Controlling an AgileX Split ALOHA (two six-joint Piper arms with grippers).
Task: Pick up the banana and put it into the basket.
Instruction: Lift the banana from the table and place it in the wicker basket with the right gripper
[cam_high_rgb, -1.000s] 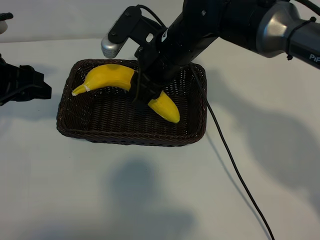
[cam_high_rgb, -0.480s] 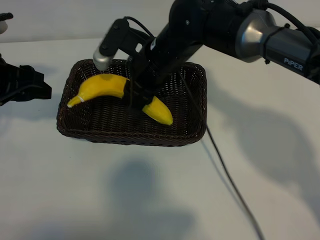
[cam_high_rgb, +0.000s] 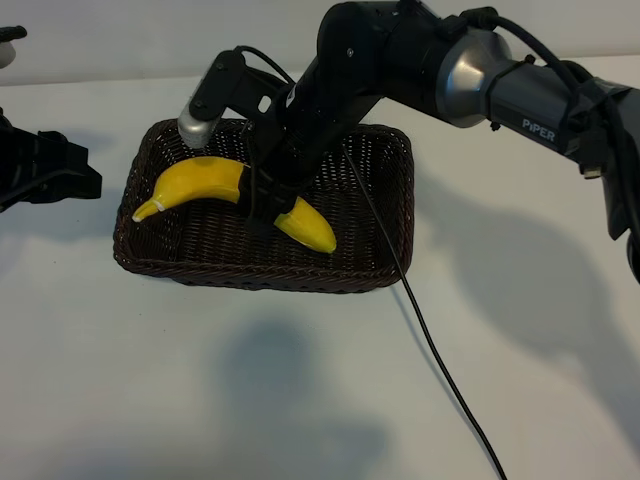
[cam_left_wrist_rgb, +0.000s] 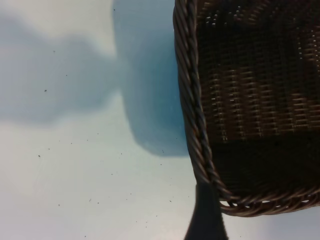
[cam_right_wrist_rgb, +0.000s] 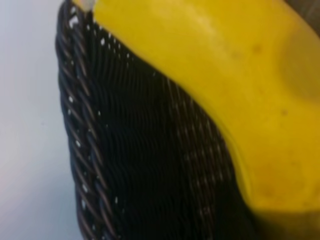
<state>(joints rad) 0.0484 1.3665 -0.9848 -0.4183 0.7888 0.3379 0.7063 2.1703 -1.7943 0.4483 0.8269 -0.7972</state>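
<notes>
The banana hangs lengthwise along the long side of the basket, so my right gripper should keep bringing it down until it rests on the basket's bottom, then let go.
The yellow banana hangs low inside the dark-brown wicker basket, its stem end just inside the left rim. My right gripper is shut on the banana's middle, reaching down from the back right. In the right wrist view the banana fills the frame above the basket's woven floor and rim. My left gripper is parked above the table left of the basket, open and holding nothing. In the left wrist view, one of its dark fingers shows next to the basket's corner rim.
A black cable trails from the right arm across the white table to the front right. The right arm's links stretch over the table behind and to the right of the basket.
The right arm has carried the banana leftward and lower into the basket. The left arm has stayed in place.
</notes>
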